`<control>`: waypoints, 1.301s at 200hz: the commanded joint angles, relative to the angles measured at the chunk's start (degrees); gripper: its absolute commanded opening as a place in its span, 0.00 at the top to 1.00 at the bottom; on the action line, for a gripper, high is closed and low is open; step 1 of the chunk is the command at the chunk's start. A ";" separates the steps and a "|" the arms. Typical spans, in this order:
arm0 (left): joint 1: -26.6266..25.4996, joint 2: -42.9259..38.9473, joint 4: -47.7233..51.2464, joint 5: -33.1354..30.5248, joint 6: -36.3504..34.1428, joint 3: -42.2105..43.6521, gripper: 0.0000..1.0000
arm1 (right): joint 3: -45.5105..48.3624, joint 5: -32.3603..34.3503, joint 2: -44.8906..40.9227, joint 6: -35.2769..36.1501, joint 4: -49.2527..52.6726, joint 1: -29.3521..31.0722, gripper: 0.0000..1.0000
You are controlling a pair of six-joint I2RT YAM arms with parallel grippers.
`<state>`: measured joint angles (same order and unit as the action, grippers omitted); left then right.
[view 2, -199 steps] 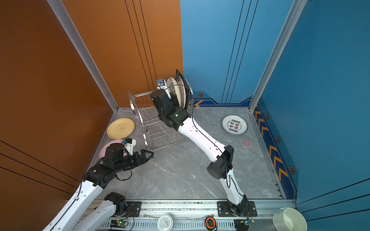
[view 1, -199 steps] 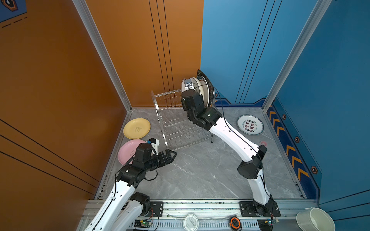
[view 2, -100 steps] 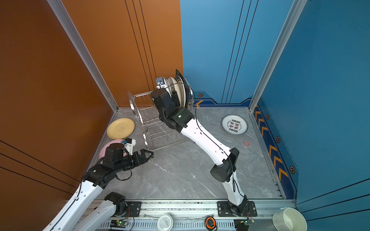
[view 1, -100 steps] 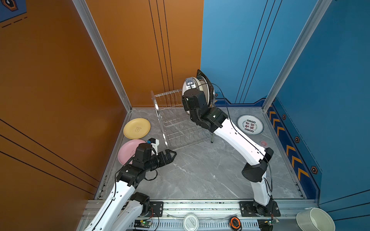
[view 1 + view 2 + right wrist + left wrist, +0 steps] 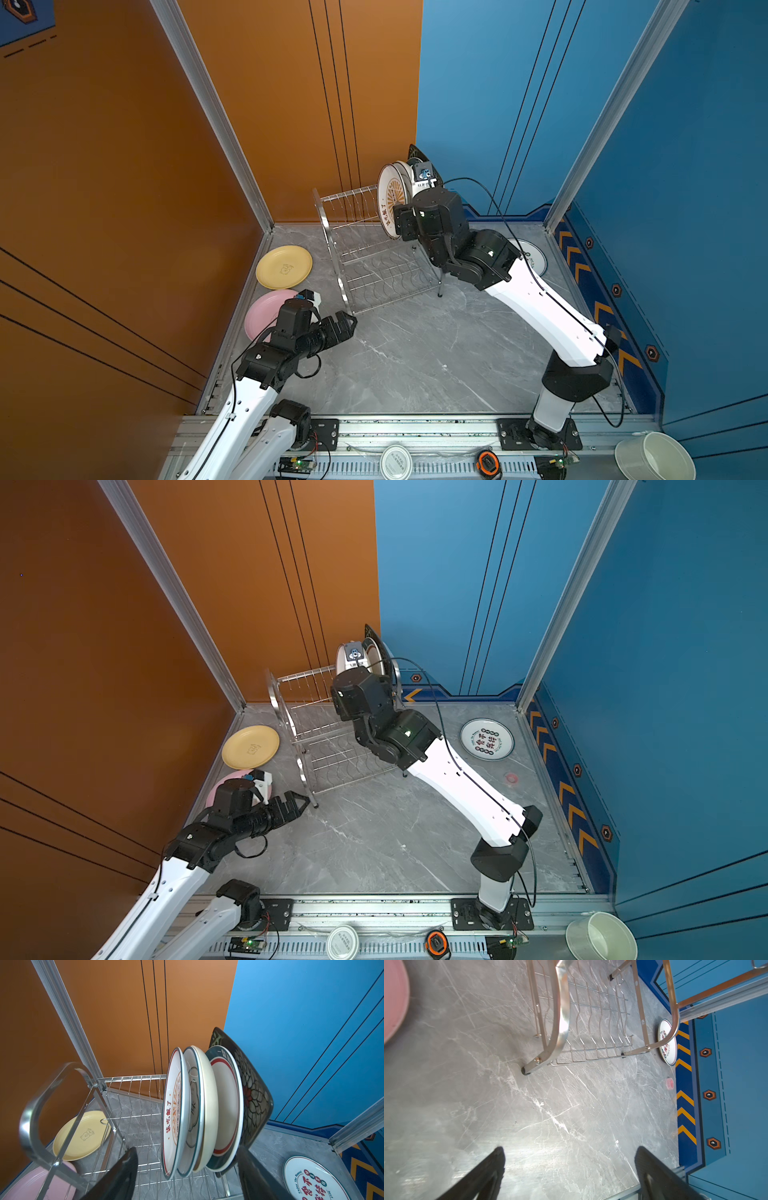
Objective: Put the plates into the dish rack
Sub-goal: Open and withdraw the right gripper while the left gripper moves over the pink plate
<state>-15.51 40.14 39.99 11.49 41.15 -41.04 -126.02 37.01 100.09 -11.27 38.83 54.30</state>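
I should reach the pink plate's back edge (image 5: 272,293) with my left gripper and pull the plate toward the front first, because the pink plate (image 5: 262,313) is close to the yellow plate by the orange wall.
The steel dish rack (image 5: 374,266) (image 5: 320,746) (image 5: 591,1022) stands at the back of the table. Several plates stand upright in the right end of its upper tier, from the orange sunburst plate (image 5: 174,1113) (image 5: 392,199) to the black square floral one (image 5: 253,1093). My right gripper (image 5: 187,1150) (image 5: 401,222) is open; its jaws stand either side of the plates' lower edges and hold nothing. Flat on the table lie a yellow plate (image 5: 284,267) (image 5: 81,1136), a pink plate (image 5: 264,311) (image 5: 394,997) and a white plate with characters (image 5: 487,739) (image 5: 311,1182). My left gripper (image 5: 351,322) (image 5: 570,1149) hovers open by the rack's front leg.
Orange and blue walls close in the back and sides. A small red ring (image 5: 511,777) (image 5: 670,1083) lies near the characters plate. On the front rail sit a white bucket-like container (image 5: 654,457), a round white lid (image 5: 396,461) and an orange tape measure (image 5: 487,462).
My right gripper has opened and let go of the sunburst plate, which now stands in the rack. The right arm has drawn back a little. The left arm has moved slightly to the left.
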 commanded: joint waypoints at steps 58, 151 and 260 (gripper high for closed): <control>14.21 5.09 13.89 -7.51 -9.35 -7.76 0.02 | 25.45 -12.95 -20.75 -17.22 3.72 -4.88 0.21; 31.42 26.73 8.01 -10.99 -21.99 -17.58 0.02 | 51.81 -38.19 -36.86 -24.97 2.45 -26.81 0.16; 40.66 59.48 0.18 -14.44 -28.11 -39.00 0.33 | 57.95 -55.83 -32.17 -24.04 -2.79 -39.03 0.14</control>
<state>24.49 95.22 42.11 -0.25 14.63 -76.36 -68.01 -13.39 66.74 -35.44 38.28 16.91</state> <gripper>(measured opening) 0.676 0.858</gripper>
